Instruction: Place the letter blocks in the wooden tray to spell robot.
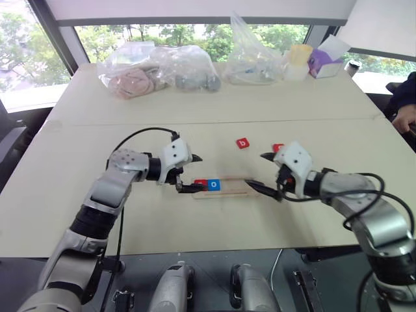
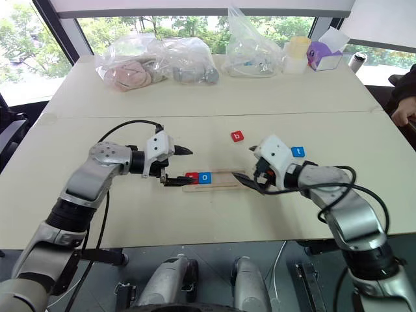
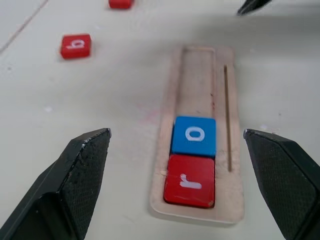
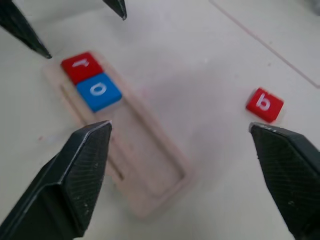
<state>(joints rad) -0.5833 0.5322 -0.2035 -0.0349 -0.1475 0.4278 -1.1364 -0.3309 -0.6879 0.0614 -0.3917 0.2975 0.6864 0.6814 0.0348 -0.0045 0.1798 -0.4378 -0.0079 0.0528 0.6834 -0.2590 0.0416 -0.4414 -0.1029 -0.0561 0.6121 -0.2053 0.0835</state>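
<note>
The blue o block is in the tray and the red b block lies clear, so my right gripper keeps moving toward the b block and closes there.
The wooden tray lies across the near middle of the table. At its left end sit a red r block and a blue o block, side by side. A red b block lies loose beyond the tray. A blue t block and another red block lie to its right, partly behind my right hand. My left gripper hovers open just above the tray's left end, holding nothing. My right gripper stands open and empty over the tray's right end.
Clear plastic bags of soft items, a second bag, a yellow cup and a purple box line the table's far edge. A person's hand rests at the far right.
</note>
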